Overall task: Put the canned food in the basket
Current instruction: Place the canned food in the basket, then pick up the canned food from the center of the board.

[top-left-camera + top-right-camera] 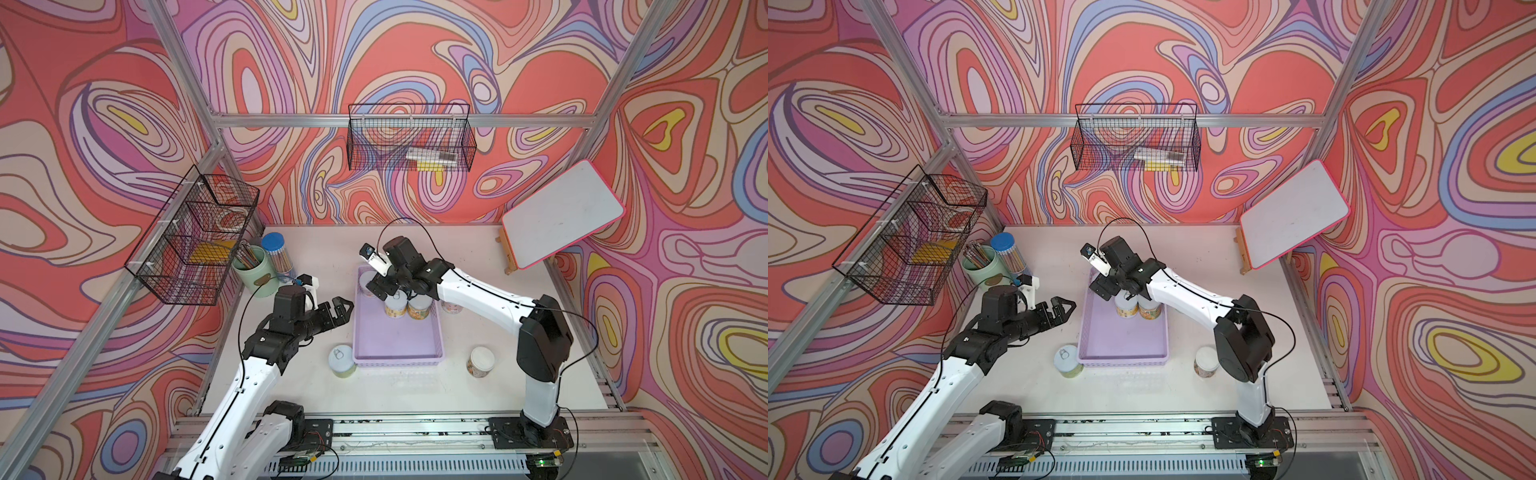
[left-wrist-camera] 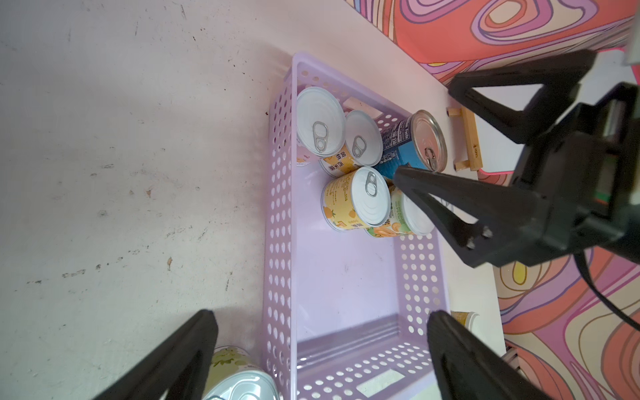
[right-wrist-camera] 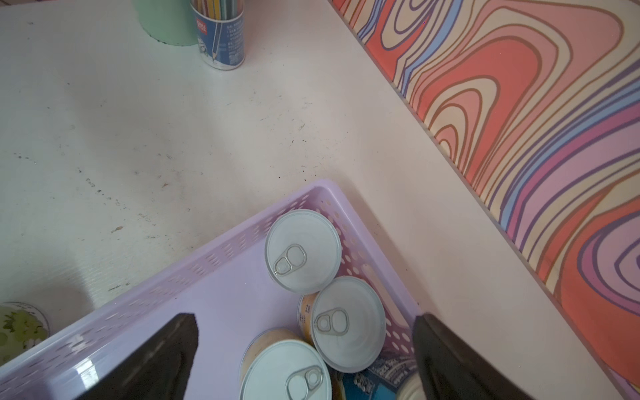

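The green-labelled can [image 1: 342, 361] is right up against the basket's side. Next, my left gripper reaches into the basket's near end [image 1: 424, 348] and pushes the basket clear first.
The lavender basket [image 1: 397, 336] [image 1: 1121, 332] lies mid-table. At its far end stand several small pale-lidded cans [image 1: 395, 306] [image 2: 322, 121] [image 3: 303, 251], and a blue-labelled can [image 2: 394, 145] stands upright in the far corner. My right gripper [image 1: 383, 289] [image 3: 303, 322] hangs open over these cans, its fingers spread and holding nothing. Three cans stand outside the basket: a green-labelled one [image 1: 343, 360] [image 2: 239, 377] at its near left corner and two [image 1: 482, 361] to its right. Left of the basket, above the table, my left gripper [image 1: 343, 306] [image 2: 320, 317] is open and empty.
A mint pencil cup [image 1: 253, 270] and a blue-capped pencil tube [image 1: 276, 253] stand at the back left. Black wire baskets hang on the left wall [image 1: 195, 232] and the back wall [image 1: 409, 137]. A whiteboard on a wooden easel [image 1: 561, 212] stands at the back right.
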You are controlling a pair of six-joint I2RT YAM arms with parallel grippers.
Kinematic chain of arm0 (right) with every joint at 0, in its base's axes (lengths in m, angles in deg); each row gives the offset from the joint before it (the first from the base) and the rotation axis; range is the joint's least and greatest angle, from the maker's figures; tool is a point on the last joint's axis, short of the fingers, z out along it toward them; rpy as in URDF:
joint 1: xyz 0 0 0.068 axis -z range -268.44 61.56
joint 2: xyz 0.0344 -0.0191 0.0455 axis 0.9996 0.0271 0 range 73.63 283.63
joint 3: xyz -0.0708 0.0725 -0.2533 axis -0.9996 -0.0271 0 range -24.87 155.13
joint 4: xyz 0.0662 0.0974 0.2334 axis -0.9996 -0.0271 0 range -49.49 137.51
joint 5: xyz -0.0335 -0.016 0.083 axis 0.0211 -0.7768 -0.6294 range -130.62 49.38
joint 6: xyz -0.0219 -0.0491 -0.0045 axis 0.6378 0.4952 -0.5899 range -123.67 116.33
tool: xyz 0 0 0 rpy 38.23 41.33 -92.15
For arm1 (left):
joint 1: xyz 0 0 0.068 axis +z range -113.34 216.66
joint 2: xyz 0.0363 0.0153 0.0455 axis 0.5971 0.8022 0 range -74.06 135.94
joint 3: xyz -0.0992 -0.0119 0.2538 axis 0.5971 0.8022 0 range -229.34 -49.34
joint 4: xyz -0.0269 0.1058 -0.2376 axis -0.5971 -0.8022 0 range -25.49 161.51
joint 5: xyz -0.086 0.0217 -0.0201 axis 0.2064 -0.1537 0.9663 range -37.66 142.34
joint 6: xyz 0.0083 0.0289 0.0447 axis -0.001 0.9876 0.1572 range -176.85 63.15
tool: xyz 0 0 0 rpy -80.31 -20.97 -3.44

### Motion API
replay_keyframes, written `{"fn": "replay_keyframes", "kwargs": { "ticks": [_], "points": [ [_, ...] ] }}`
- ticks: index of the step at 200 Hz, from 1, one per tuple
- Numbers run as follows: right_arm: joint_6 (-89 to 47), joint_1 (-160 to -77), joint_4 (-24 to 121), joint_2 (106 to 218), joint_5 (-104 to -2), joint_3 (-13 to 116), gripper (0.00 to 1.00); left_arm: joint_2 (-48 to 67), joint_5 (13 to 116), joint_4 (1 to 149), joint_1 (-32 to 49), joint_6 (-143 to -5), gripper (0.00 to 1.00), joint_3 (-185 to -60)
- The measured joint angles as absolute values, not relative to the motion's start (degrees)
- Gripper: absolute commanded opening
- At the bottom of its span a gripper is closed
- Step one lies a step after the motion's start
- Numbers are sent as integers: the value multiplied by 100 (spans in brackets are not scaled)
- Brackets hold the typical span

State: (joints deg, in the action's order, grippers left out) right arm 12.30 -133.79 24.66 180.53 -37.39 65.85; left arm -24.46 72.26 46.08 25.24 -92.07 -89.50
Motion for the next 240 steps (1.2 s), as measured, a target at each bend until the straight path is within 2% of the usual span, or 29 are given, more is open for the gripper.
{"fn": "replay_keyframes", "kwargs": {
  "ticks": [38, 65, 116, 169, 196, 240],
  "points": [
    [375, -13379, 2905, 17130, -3584, 5481, 98, -2212, 7049, 4615, 2323, -9116, 97, -8957],
    [-147, -13376, 2842, 16820, -3455, 5199, 98, -2006, 6911, 4617, 2098, -9063, 91, -9055],
    [-888, -13296, 2512, 16273, -2985, 4609, 98, -1593, 6454, 4615, 1447, -8818, 87, -9435],
    [-1587, -12437, 2295, 15556, -3009, 3931, 98, -824, 6151, 4613, 505, -8510, 81, -9844],
    [-1821, -12019, 2197, 15393, -3058, 3730, 98, -433, 6046, 4584, -110, -8388, 74, -10025],
    [-2221, -11475, 1863, 15430, -3202, 3702, 98, 433, 5812, 4580, -1102, -8407, 73, -10196]
  ]
}}
